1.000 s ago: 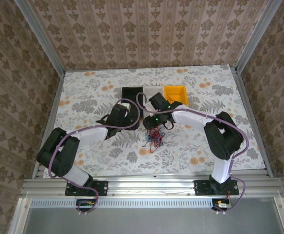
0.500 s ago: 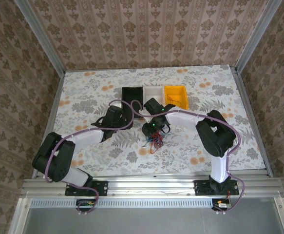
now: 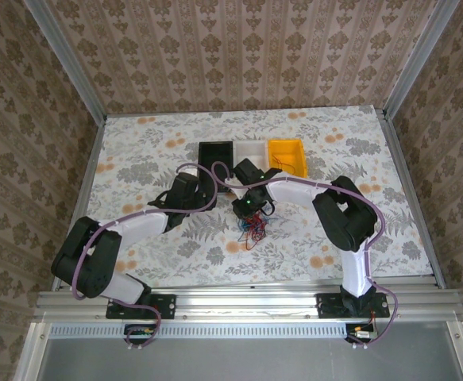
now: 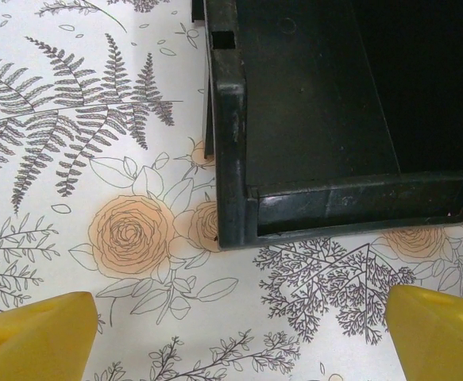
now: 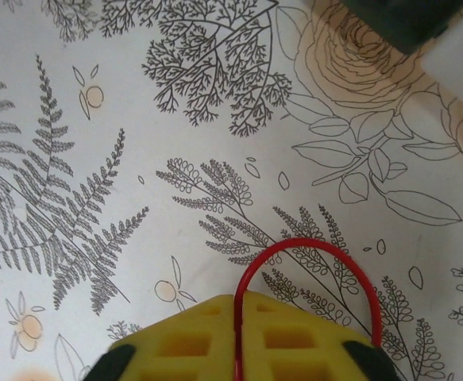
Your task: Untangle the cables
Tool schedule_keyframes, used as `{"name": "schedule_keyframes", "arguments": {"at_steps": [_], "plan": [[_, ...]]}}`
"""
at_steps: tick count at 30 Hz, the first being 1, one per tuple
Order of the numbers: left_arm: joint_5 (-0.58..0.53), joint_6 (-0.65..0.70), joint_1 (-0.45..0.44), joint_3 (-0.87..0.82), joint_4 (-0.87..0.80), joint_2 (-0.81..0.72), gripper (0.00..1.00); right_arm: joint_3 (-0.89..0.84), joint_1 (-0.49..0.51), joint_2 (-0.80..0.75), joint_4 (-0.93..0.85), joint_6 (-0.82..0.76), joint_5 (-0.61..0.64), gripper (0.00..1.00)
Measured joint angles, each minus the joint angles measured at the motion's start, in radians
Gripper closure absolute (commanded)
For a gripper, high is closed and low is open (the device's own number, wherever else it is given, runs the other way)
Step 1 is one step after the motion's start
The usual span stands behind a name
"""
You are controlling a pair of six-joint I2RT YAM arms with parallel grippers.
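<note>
I expect the red cable (image 3: 256, 236) to straighten and drag other cable loops along when I pull it, because red, blue and dark cables (image 3: 250, 225) cross in a tangle.
The cables (image 3: 252, 230) lie in a small red, blue and dark tangle on the flowered table, just in front of my right gripper (image 3: 249, 209). In the right wrist view my right gripper (image 5: 237, 298) is shut, its yellow fingers (image 5: 191, 341) pinching a red cable (image 5: 310, 242) that arches out in a loop above the table. My left gripper (image 3: 205, 189) hovers by the black bin's near left corner. It stands open, and in the left wrist view the left gripper (image 4: 239, 349) has only bare table between its yellow fingertips (image 4: 32, 337).
Three bins stand in a row at mid table: black (image 3: 215, 152), white (image 3: 251, 149) and yellow (image 3: 287, 154). The black bin (image 4: 239, 159) is close ahead of the left fingers. Patterned walls and metal rails (image 3: 239, 302) border the table.
The right gripper has come down to the tangle and closed on the red cable. The left arm drew slightly to the left and stayed open.
</note>
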Motion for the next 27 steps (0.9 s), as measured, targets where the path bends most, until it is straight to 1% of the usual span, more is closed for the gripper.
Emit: {"name": "schedule_keyframes", "arguments": {"at_steps": [3, 6, 9, 15, 19, 22, 27], "plan": [[0.021, 0.018, -0.005, 0.0, 0.001, 0.0, 0.06, -0.014, -0.021, -0.006, 0.027, 0.014, -0.026, 1.0], [0.058, 0.045, -0.017, 0.0, 0.005, 0.004, 0.05, -0.065, -0.058, -0.052, 0.068, 0.034, -0.066, 1.0], [0.13, 0.087, -0.035, 0.0, 0.021, 0.006, 0.04, -0.111, -0.099, -0.132, 0.101, 0.059, -0.124, 1.0], [0.323, 0.188, -0.092, 0.0, 0.077, 0.006, 0.02, -0.179, -0.167, -0.303, 0.193, 0.118, -0.246, 1.0], [0.404, 0.257, -0.146, 0.022, 0.071, 0.018, 0.0, -0.224, -0.2, -0.339, 0.264, 0.172, -0.307, 1.0], [0.438, 0.296, -0.172, 0.093, 0.06, 0.076, 0.0, -0.257, -0.219, -0.339, 0.305, 0.21, -0.334, 1.0], [0.452, 0.321, -0.185, 0.183, 0.084, 0.184, 0.02, -0.286, -0.248, -0.34, 0.351, 0.261, -0.365, 1.0]]}}
